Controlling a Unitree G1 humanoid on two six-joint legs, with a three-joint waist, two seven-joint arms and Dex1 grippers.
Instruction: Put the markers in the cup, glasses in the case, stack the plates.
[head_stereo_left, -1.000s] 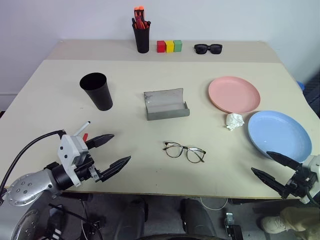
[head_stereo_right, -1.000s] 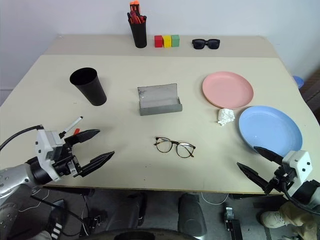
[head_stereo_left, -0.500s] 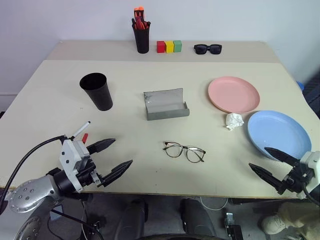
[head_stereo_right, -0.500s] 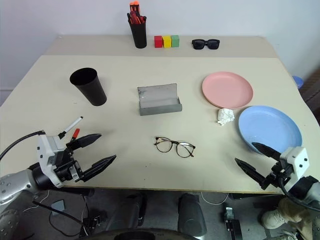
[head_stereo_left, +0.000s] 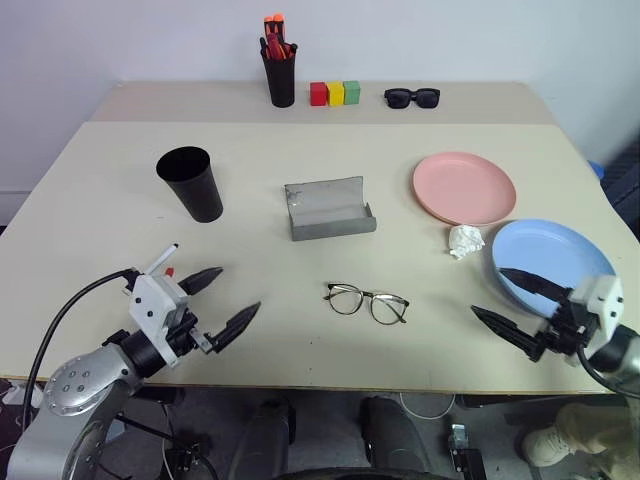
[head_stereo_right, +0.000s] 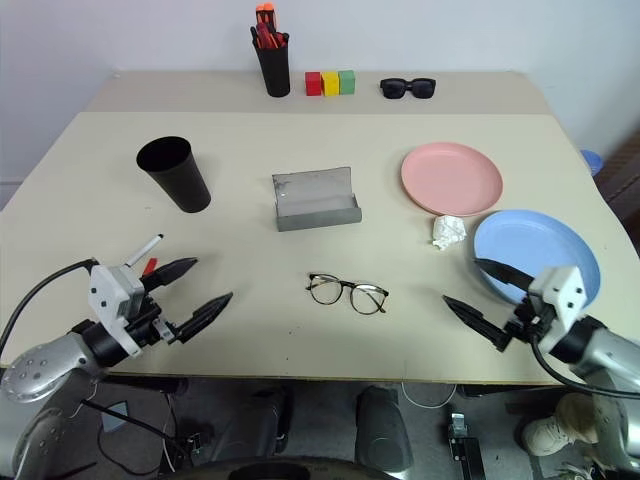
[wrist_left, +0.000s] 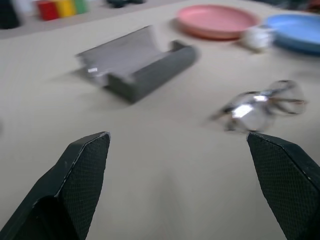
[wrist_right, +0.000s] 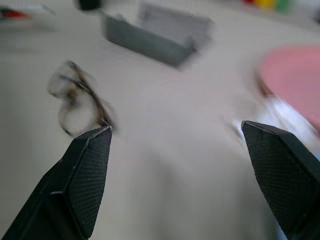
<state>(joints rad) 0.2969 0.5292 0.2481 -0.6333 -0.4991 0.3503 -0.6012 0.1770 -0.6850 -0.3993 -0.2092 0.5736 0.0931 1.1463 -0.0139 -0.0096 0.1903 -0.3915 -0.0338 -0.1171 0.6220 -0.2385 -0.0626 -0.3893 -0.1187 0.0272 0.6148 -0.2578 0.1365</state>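
Observation:
I expect the red marker (head_stereo_left: 169, 272) to lean against the black cup's side, mostly out of sight, when I put it in, because the cup is deep with a wide opening (head_stereo_left: 183, 163).
The wire-frame glasses (head_stereo_left: 366, 301) lie near the table's front, between my two grippers. Behind them sits the grey case (head_stereo_left: 330, 208) with its lid up. The black cup (head_stereo_left: 190, 183) stands at the left. A pink plate (head_stereo_left: 464, 188) and a larger blue plate (head_stereo_left: 550, 265) lie apart on the right. The white marker (head_stereo_left: 160, 260) and the mostly hidden red marker (head_stereo_left: 171, 272) lie just behind my left wrist. My left gripper (head_stereo_left: 238, 290) is open and empty, left of the glasses. My right gripper (head_stereo_left: 488, 291) is open and empty, at the blue plate's near left edge.
A black pen holder (head_stereo_left: 281, 75) with orange-red pens, three coloured blocks (head_stereo_left: 335, 93) and black sunglasses (head_stereo_left: 412, 97) line the table's far edge. A crumpled white paper (head_stereo_left: 464, 240) lies between the two plates.
My right gripper has moved left and forward along the blue plate's near edge, towards the glasses. My left gripper has sunk slightly and turned a little more towards the table's back. Both stay open.

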